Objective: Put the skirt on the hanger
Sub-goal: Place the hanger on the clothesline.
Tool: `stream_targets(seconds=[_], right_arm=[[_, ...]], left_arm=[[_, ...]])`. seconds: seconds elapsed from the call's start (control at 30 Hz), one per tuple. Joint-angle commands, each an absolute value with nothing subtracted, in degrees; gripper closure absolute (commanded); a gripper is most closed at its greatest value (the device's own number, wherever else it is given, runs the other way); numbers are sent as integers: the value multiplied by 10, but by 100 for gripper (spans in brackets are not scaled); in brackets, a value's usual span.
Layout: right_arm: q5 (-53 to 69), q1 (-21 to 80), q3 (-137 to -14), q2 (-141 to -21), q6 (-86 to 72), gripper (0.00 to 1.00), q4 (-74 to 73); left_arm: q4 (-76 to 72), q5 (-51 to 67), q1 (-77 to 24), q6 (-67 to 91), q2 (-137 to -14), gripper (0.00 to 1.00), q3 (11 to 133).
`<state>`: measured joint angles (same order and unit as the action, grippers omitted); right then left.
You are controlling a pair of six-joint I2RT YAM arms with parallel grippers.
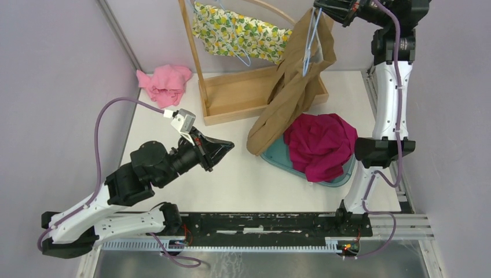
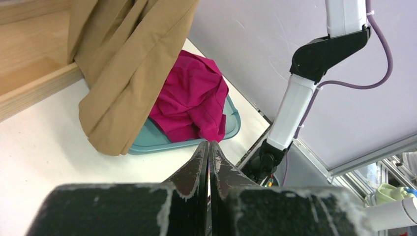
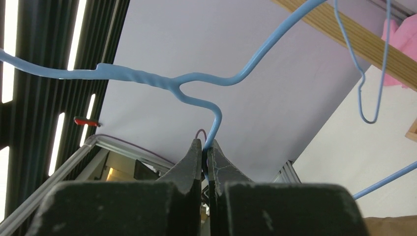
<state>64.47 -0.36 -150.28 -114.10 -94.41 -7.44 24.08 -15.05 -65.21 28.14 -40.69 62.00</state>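
Note:
My right gripper needs to pull the hanger back over the teal tray (image 1: 279, 154) first, because the tan skirt is pushing against the lemon-print garment's end (image 1: 284, 48) at the rack.
The tan skirt (image 1: 295, 87) hangs from a light-blue wire hanger (image 1: 312, 40), and its lower end trails onto the table beside the teal tray. At the top right my right gripper (image 1: 322, 7) holds that hanger up. In the right wrist view the right gripper (image 3: 205, 143) is shut on the hanger's wire (image 3: 162, 81) just below the twisted neck. My left gripper (image 1: 228, 146) hovers over the table left of the skirt, and it is shut with nothing in it. The left wrist view shows the left gripper (image 2: 209, 143) pointing toward the magenta garment on the tray.
A magenta garment (image 1: 321, 145) lies heaped on a teal tray (image 1: 278, 157). A wooden rack (image 1: 231, 95) at the back carries a lemon-print garment (image 1: 237, 32) on another blue hanger (image 3: 369, 73). A pink cloth (image 1: 164, 83) lies at the back left.

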Motion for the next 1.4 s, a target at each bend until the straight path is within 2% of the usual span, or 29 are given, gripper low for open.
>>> stream_targets(seconds=[0.0,0.47,0.73,0.9,1.1,1.37], right_arm=[[680,-54,-1530,-1115,-1005,99,63],[684,-111,-1492,-1056,-964,99,8],[684,-106,-1516,-1124,-967,99,17],[677,-67,-1546,-1164,-960,99,14],[656,-20,-1586,-1226,-940,99,5],[602,-8,-1590,-1257,-878,99,-23]], left_arm=[[235,-166,-649,246,-411,92,648],[229,-144,-649,226,-435,92,659],[255,-144,-649,207,-447,92,683],[251,-152,-646,199,-459,92,689],[257,-160,-640,201,-469,92,698],[277,-167,-632,204,-479,92,715]])
